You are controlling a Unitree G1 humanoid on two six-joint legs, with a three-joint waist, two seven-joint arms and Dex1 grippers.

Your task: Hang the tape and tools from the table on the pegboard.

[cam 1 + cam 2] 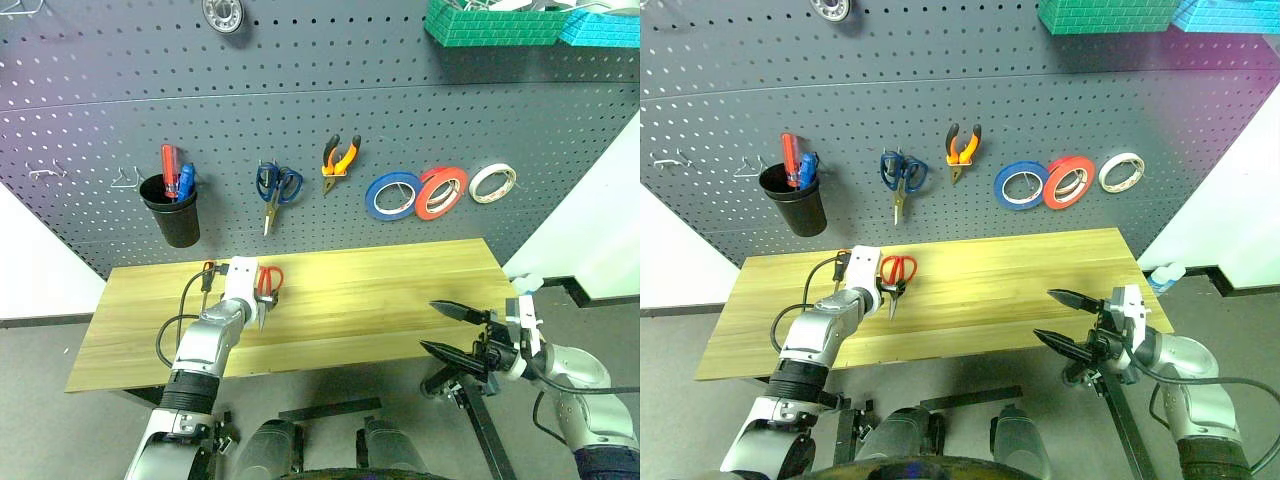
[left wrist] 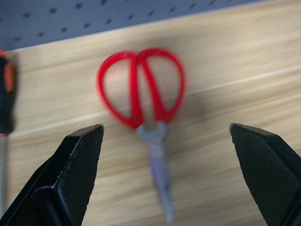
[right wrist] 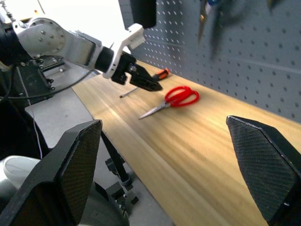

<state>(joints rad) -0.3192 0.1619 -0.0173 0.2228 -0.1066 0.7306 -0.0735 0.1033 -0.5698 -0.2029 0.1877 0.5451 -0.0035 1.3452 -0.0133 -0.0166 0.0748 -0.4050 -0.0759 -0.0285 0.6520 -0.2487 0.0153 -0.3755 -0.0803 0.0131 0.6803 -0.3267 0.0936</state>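
I keep lowering my left gripper until its fingers are on either side of the scissors' pivot (image 2: 154,135), then close it, as its open fingers line up across the narrow blades (image 2: 161,176), clear of the screwdriver.
Red-handled scissors (image 2: 141,89) lie flat on the light wood table (image 1: 380,290), a little left of its middle. My left gripper (image 2: 164,129) hovers just above them, open, with the blades between its fingers. An orange-and-black screwdriver (image 1: 207,272) lies on the table just left of the scissors. My right gripper (image 1: 428,325) is open and holds nothing, low off the table's front right edge. On the pegboard (image 1: 300,100) hang the blue tape (image 1: 392,195) and the orange-and-black pliers (image 1: 340,157).
Also on the pegboard: a black cup (image 1: 172,210) holding screwdrivers, blue-handled scissors (image 1: 277,185), a red-orange roll (image 1: 441,190), a white roll (image 1: 492,182) and green baskets (image 1: 495,22) at the top right. Bare hooks (image 1: 125,180) stick out at the left.
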